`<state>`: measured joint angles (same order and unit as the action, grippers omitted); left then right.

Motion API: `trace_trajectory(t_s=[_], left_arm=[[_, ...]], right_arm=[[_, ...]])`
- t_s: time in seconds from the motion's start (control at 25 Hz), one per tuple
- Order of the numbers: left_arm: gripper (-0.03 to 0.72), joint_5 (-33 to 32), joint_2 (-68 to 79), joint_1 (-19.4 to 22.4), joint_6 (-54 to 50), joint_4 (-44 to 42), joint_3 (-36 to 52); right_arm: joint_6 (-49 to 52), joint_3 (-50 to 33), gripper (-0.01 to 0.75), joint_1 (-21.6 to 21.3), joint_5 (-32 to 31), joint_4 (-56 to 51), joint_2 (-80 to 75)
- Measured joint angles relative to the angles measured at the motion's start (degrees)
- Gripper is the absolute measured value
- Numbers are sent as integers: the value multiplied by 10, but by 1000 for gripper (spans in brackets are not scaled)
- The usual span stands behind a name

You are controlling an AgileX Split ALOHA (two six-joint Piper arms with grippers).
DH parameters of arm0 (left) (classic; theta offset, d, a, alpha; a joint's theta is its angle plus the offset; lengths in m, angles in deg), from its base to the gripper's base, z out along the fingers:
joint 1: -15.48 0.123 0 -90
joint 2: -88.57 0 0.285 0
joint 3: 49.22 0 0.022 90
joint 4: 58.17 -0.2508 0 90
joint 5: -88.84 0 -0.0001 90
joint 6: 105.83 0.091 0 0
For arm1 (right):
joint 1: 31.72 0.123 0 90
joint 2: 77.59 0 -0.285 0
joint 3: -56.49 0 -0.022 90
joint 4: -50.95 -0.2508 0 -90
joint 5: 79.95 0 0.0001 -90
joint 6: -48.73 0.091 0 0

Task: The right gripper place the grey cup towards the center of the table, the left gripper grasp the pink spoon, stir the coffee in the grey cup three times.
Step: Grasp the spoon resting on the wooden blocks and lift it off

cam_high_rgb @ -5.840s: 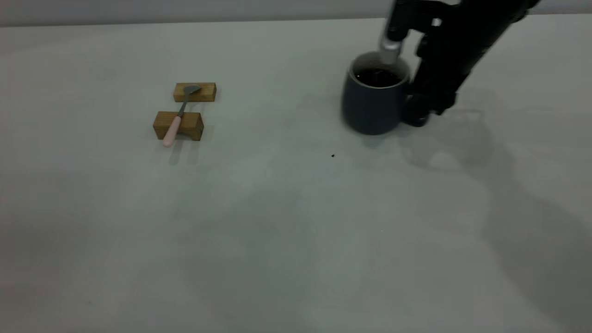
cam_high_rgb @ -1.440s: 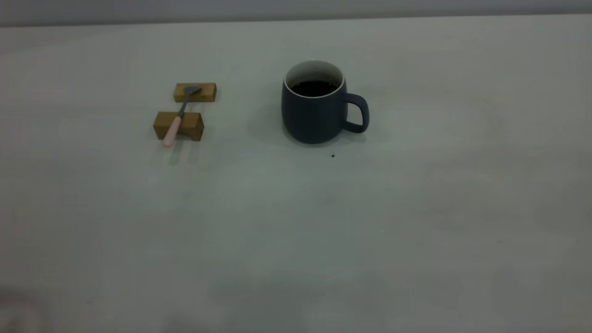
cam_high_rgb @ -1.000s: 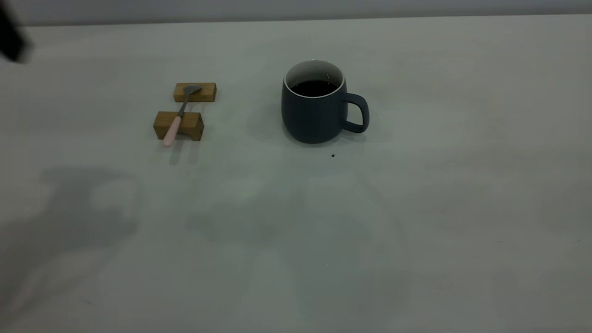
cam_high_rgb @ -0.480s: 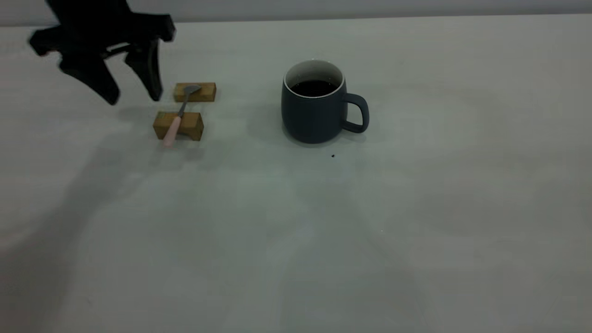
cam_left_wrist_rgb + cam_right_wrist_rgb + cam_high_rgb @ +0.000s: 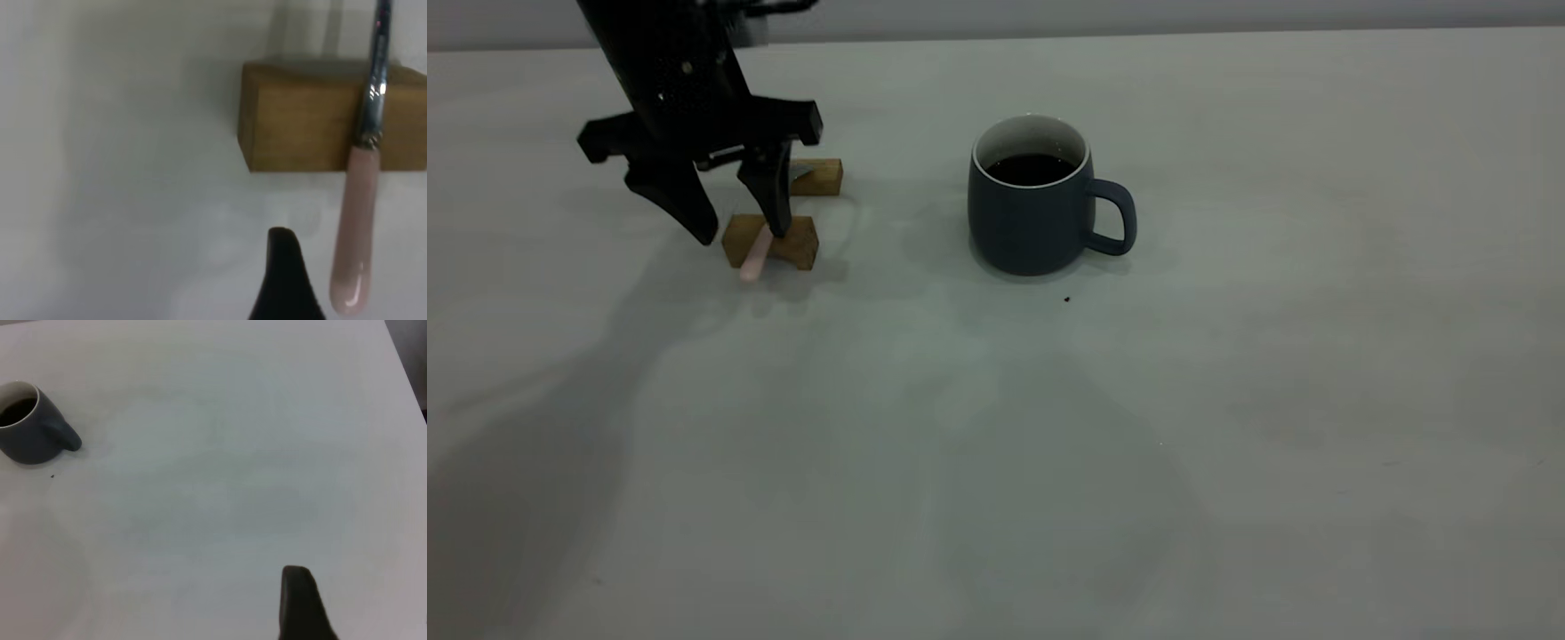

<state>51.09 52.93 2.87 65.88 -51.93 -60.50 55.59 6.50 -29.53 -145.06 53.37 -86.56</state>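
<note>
My left gripper should go on down until its open fingers are on both sides of the pink handle (image 5: 753,262) before it closes, because that handle juts (image 5: 757,254) past the near block between those fingers.
The grey cup (image 5: 1032,222) stands upright near the middle of the table (image 5: 1227,400), handle to the right, with dark coffee (image 5: 1032,169) inside. It also shows far off in the right wrist view as the grey cup (image 5: 30,433). The pink spoon (image 5: 752,263) lies across two wooden blocks; the left wrist view shows the spoon (image 5: 353,247) close up. My left gripper (image 5: 744,233) is open and straddles the pink handle at the near block, one finger (image 5: 285,280) beside the handle's end. My right gripper (image 5: 363,613) hovers open and empty over bare table, well away from the cup.
Two brown wooden blocks hold the spoon: the near one (image 5: 796,244) under the handle, the far one (image 5: 820,176) under the bowl. A tiny black speck (image 5: 1066,299) lies in front of the cup. The table's far edge runs along the back.
The right arm let go of the cup near the table's centre and left the exterior view. The left arm came in from the upper left and came down open over the spoon's handle.
</note>
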Motion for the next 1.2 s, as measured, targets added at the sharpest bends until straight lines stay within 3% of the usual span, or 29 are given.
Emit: trace_trajectory(t_s=[0.4, 0.6, 0.76, 0.92, 0.96, 1.2], left_arm=[[594, 22, 45, -5, 0, -3, -9], [549, 30, 56, -5, 0, -3, -10], [420, 30, 57, -5, -1, -3, -10], [154, 31, 57, -5, -7, 3, -10], [123, 31, 57, -5, -9, 9, -10], [127, 17, 10, -5, -12, 70, -10]], right_arm=[[0, -2, 483, 0, 0, 0, 0], [0, -2, 483, 0, 0, 0, 0], [0, -2, 483, 0, 0, 0, 0], [0, -2, 483, 0, 0, 0, 0], [0, -2, 483, 0, 0, 0, 0], [0, -2, 483, 0, 0, 0, 0]])
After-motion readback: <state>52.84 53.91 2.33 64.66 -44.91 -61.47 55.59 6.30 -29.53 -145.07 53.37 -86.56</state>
